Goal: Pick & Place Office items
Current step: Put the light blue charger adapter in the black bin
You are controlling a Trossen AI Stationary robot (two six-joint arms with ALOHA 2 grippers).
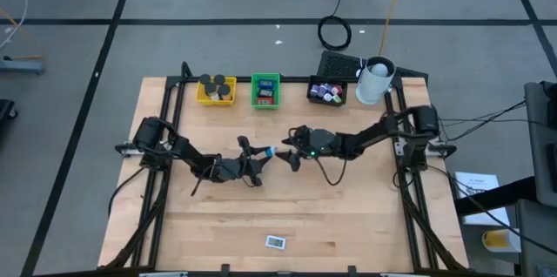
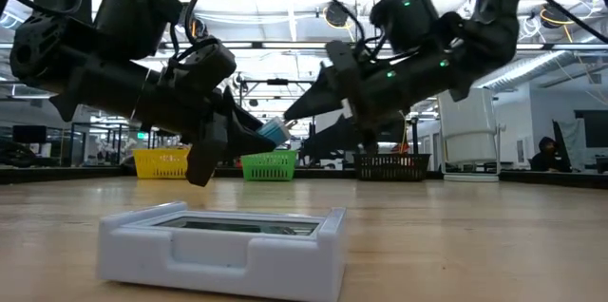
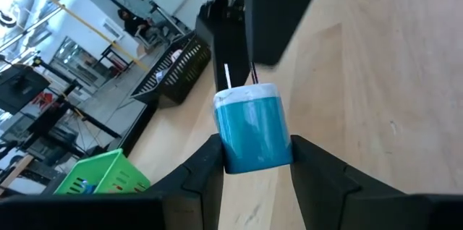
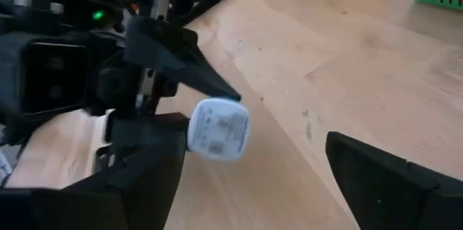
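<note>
I need to take the piece's white end with my right gripper and carry the teal-blue piece to the black tray, because my left gripper is holding it far from there.
A small teal-blue rectangular piece with a white end sits in my left gripper above the middle of the table. My right gripper is open and faces it from the right. Its two fingers stand on either side of the piece's white end, and I cannot see them touching it. Seen level in the low view, the piece hangs well above the wood between the two grippers. More office items fill the yellow tray, the green tray and the black tray. My left gripper pinches the teal-blue piece by its two long sides, at the end away from the white cap. The fingers come roughly level from the table's left and lie along the piece. The piece is lifted clear, its white end pointing toward my right gripper.
The three trays and a white cup line the far edge. A small white flat case lies near the near edge, large in the low view. Bare wood lies between the arms and that case.
</note>
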